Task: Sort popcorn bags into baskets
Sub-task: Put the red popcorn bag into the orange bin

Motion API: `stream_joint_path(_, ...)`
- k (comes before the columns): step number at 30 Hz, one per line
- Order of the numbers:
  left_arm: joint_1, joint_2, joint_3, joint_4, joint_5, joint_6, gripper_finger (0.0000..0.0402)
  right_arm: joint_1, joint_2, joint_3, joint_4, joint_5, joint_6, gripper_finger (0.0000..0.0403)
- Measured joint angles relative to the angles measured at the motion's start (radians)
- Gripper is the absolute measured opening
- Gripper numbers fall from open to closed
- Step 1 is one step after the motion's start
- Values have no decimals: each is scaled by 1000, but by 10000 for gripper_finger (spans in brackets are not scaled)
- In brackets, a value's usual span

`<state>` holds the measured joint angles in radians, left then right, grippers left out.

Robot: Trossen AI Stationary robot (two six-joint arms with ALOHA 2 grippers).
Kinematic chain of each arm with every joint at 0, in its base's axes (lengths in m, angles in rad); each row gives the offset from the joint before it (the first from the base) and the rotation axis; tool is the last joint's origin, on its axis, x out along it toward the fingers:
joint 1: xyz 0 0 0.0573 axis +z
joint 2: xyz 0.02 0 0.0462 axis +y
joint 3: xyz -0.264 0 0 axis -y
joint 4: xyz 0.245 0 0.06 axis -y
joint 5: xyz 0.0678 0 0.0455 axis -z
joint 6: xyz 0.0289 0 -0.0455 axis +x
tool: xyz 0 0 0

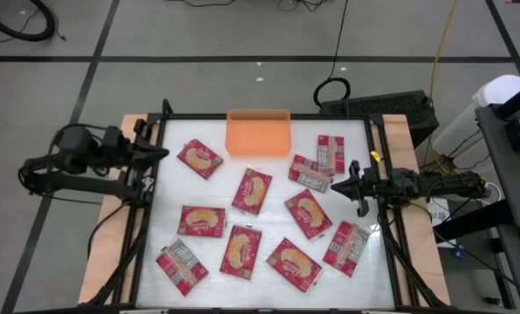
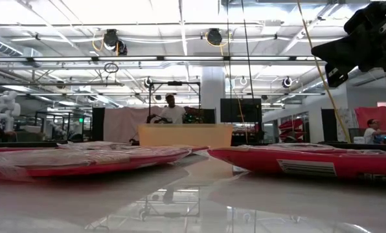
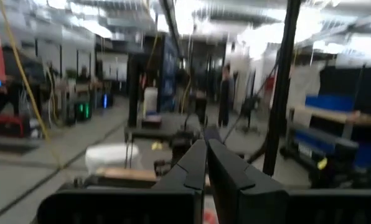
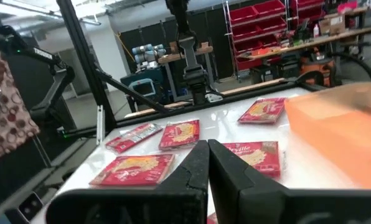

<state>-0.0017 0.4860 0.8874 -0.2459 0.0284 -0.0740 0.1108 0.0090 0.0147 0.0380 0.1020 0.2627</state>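
The crosswise red bag lies free of its neighbours, its closest short end open to my left gripper, so I should keep reaching until my fingers close there.
Several red popcorn bags lie flat on the white table top, among them one at the middle, one at the far left and one at the near right. The orange basket stands at the far edge; the right wrist view shows it too. My left gripper is shut and empty, raised over the table's left edge, pointing right. My right gripper is shut and empty at the right edge, pointing left, beside two overlapping bags.
A black frame runs around the table top. Dark upright posts stand at its near corners. People are in the room beyond the far edge. Bare white table shows between the bags and in front of the basket.
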Motion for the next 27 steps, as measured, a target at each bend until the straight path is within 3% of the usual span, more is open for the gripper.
stream_joint_path(7, -62, 201, 158, -284, -9, 19, 21, 0, 3, 0, -2, -1, 5, 0)
stream_joint_path(13, -150, 364, 182, -518, -141, -46, 21, 0, 3, 0, -2, 0, -14, 0)
stream_joint_path(22, -280, 620, 179, -882, -185, -378, 27, 0, 3, 0, -3, 3, -21, 0)
stream_joint_path(27, -388, 748, 179, -950, -160, -601, 86, 0, 3, 0, -1, 33, -48, 0)
